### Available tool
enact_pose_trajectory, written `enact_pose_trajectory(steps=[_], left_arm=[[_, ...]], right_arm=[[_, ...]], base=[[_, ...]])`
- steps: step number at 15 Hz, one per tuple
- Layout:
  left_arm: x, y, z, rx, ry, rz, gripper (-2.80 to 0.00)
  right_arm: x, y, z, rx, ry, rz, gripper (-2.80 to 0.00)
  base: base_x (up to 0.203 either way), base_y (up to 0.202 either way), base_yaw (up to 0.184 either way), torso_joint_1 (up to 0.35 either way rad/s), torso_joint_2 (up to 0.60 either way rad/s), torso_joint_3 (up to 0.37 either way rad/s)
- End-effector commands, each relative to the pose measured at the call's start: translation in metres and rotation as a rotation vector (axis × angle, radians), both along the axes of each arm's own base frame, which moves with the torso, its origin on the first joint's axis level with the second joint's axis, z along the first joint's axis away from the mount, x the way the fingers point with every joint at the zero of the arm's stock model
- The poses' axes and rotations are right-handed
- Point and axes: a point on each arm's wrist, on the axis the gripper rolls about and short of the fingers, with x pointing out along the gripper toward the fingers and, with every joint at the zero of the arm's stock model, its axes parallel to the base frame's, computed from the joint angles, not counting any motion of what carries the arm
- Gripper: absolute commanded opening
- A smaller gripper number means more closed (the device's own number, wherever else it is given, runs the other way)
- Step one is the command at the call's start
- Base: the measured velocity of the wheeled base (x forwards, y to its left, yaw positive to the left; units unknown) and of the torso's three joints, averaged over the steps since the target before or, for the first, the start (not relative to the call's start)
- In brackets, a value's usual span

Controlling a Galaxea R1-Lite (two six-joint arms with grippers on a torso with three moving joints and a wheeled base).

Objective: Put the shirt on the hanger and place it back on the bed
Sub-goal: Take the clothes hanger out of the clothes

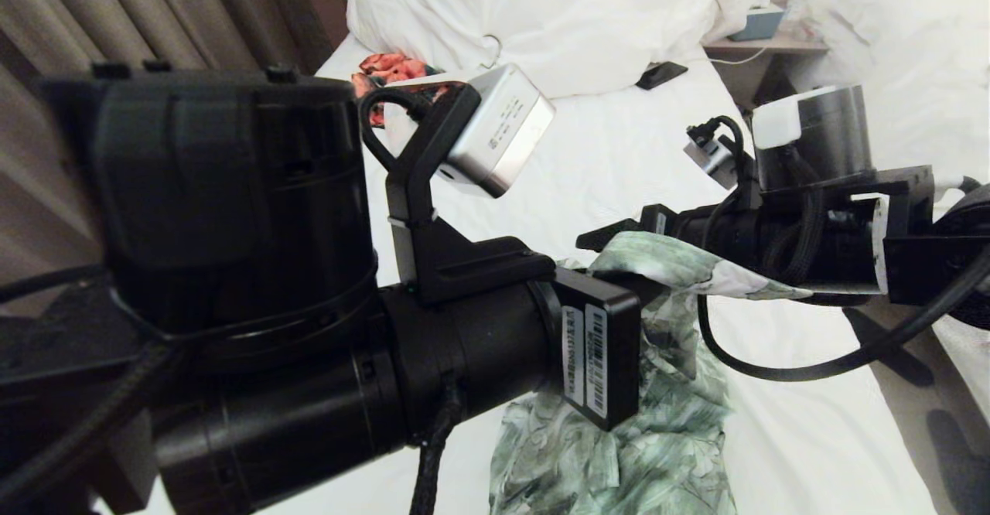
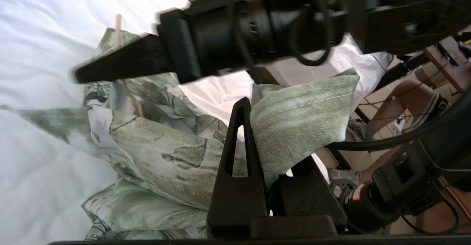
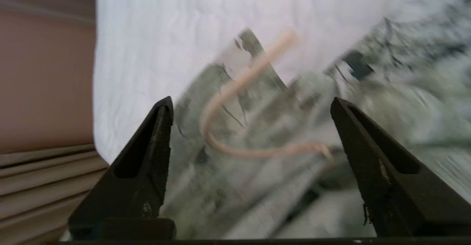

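Note:
The hanger's hook sticks out free while my left gripper has hold of the bunched shirt by a folded hem, so I should use my right gripper to lift by the hook's bend.
The green leafy shirt lies bunched on the white bed, one part lifted by my left gripper. My left gripper is shut on a folded hem of the shirt. My right gripper is open, its fingers wide apart on either side of a hanger's stiff cream hook, which curves out of the shirt's collar area. A thin cream length of the hanger also shows among the cloth in the left wrist view. In the head view the right gripper's dark fingers reach into the top of the shirt.
Big white pillows lie at the head of the bed, with an orange-and-black garment and a dark flat object near them. A nightstand and a second bed are at the right; curtains at the left.

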Motion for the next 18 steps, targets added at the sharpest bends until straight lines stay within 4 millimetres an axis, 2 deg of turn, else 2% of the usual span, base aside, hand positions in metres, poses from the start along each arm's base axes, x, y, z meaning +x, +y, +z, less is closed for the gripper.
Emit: enact_pose_trajectory(steps=[1,2,3,11,18], left_arm=[[0.000,0.001,-0.001,0.001,0.002,0.001,-2.80],[-0.001,0.001,-0.002,0.002,0.004,0.001,-2.80],[-0.001,0.001,-0.002,0.004,0.005,0.001,-2.80],[0.001,0.000,0.001,-0.007,0.000,0.008,-2.80],[0.006,-0.009,0.010,-0.021,-0.024,0.021,-2.80]], right_arm=[[0.005,0.007,-0.008,-0.002,0.011,0.011,0.00],[0.006,0.012,-0.010,0.001,0.005,0.020,0.00],[0.007,0.013,-0.009,0.008,-0.006,0.024,-2.80],[-0.004,0.014,0.002,0.025,-0.027,0.044,-2.80],[-0.028,-0.005,0.038,0.121,-0.095,0.025,-2.80]], base=[[0.000,0.000,0.000,0.000,0.00,0.000],[0.000,0.000,0.000,0.000,0.00,0.000],[0.000,0.000,0.000,0.000,0.00,0.000],[0.000,0.000,0.000,0.000,0.00,0.000],[0.000,0.000,0.000,0.000,0.00,0.000]])
